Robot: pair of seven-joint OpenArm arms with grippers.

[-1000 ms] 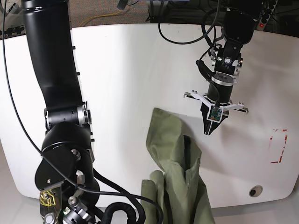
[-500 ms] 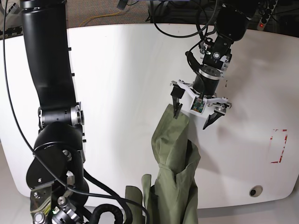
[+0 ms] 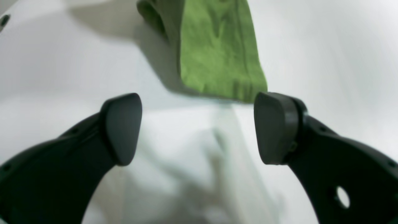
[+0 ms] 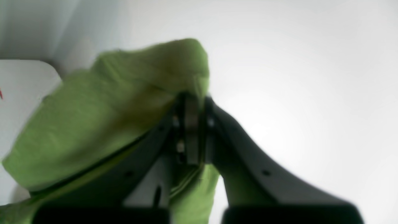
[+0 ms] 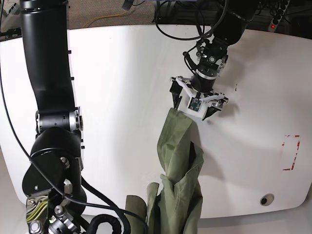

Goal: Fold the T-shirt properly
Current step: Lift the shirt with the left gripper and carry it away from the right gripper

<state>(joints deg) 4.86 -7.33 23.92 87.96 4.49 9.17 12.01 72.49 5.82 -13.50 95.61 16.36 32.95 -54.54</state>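
The T-shirt's narrow far end [image 5: 180, 117] faces the open fingers of my left gripper. I should keep moving toward the strip [image 5: 175, 127] until the fingers are on both sides of its end, then close them.
The olive-green T-shirt [image 5: 178, 161] lies bunched in a long strip on the white table [image 5: 122, 73], running from mid-table over the near edge. My left gripper [image 5: 194, 104] is open just behind the strip's far end. In the left wrist view the T-shirt [image 3: 217, 53] ends just past my left gripper [image 3: 197, 129], close to the right pad [image 3: 273, 127], with nothing between the pads. In the right wrist view my right gripper [image 4: 191, 102] is shut on a fold of the T-shirt [image 4: 102, 118]. The base view does not show this gripper.
The right arm's thick black column [image 5: 48, 73] stands along the table's left side. Cables [image 5: 195, 24] hang at the back. A red outlined mark [image 5: 291, 152] and a round hole [image 5: 266, 199] sit near the table's right front corner.
My left gripper went from shut to open and moved down and left across the table. The shirt's far end shifted slightly right, towards the gripper, and the cloth drew out into a narrower strip.
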